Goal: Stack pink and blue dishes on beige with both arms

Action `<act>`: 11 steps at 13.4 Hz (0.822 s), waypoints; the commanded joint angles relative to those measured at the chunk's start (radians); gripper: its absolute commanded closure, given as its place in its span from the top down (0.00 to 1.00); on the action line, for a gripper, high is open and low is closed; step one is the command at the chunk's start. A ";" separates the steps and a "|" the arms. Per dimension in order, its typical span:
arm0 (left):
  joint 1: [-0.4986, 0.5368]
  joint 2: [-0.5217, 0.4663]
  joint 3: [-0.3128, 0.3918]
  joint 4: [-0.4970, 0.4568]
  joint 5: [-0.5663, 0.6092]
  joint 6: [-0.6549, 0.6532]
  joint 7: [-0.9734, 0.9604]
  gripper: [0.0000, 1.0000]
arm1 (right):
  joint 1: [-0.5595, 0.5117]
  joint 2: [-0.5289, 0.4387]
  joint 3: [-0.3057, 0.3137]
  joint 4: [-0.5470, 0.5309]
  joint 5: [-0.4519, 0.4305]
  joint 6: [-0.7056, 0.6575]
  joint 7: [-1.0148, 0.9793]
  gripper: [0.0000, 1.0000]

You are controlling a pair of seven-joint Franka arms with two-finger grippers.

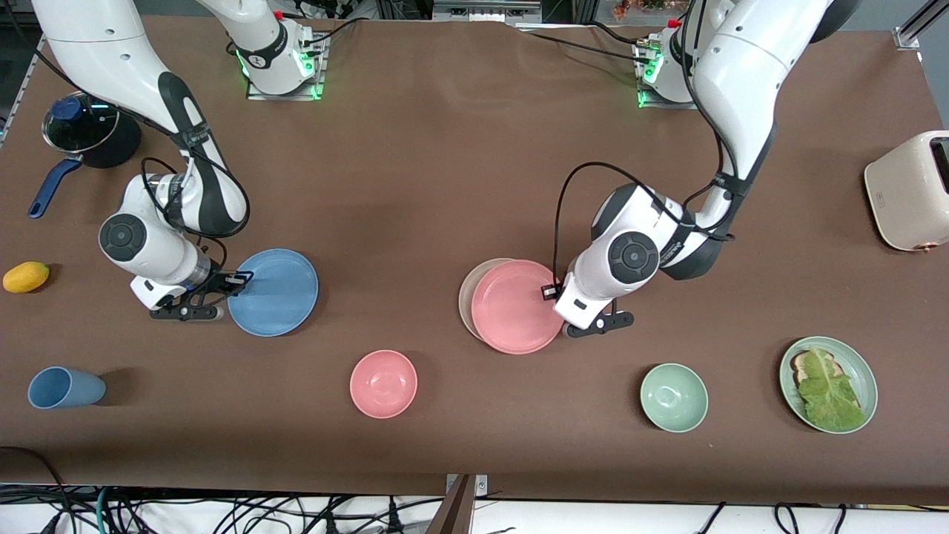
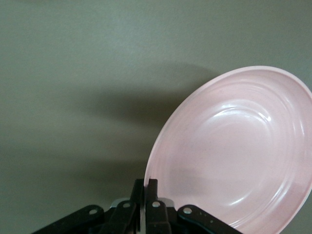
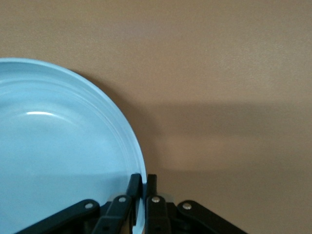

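My left gripper is holding the pink plate [image 1: 516, 307] off-centre over the beige plate [image 1: 469, 298], so it should put it down and move away before my right gripper brings the blue one.
The pale pink plate [image 1: 515, 305] hangs over the beige plate [image 1: 467, 293] and hides most of it; only a sliver of beige rim shows toward the right arm's end. My left gripper [image 1: 552, 291] is shut on the pink plate's rim. In the left wrist view that plate [image 2: 234, 151] is tilted, its rim pinched in the left gripper [image 2: 146, 184]. The light blue plate [image 1: 274, 291] is toward the right arm's end of the table, with my right gripper [image 1: 237, 280] shut on its rim. The right wrist view shows the blue plate [image 3: 63, 146] clamped in the right gripper [image 3: 145, 180].
Nearer the camera stand a blue cup [image 1: 65, 388], a pink bowl [image 1: 383, 383], a green bowl [image 1: 674, 397] and a green plate [image 1: 789, 368] with toast and lettuce. A lemon [image 1: 26, 277] and a lidded pot [image 1: 89, 133] are at the right arm's end, a toaster [image 1: 910, 190] at the left arm's.
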 commanded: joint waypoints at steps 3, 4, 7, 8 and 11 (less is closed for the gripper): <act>-0.021 0.030 0.016 0.066 0.037 0.002 -0.045 1.00 | -0.006 -0.055 0.011 0.016 0.011 -0.097 -0.021 0.00; -0.017 0.022 0.016 0.067 0.038 0.000 -0.051 1.00 | -0.006 -0.061 0.012 0.052 0.011 -0.156 -0.021 0.00; -0.006 0.004 0.025 0.064 0.041 -0.024 -0.050 1.00 | -0.004 -0.073 0.039 0.210 0.011 -0.336 -0.021 0.00; -0.004 -0.002 0.031 0.064 0.041 -0.036 -0.048 1.00 | -0.001 -0.072 0.048 0.285 0.011 -0.408 -0.021 0.00; 0.025 -0.024 0.031 0.060 0.043 -0.078 -0.044 1.00 | 0.023 -0.061 0.071 0.453 0.049 -0.551 -0.015 0.00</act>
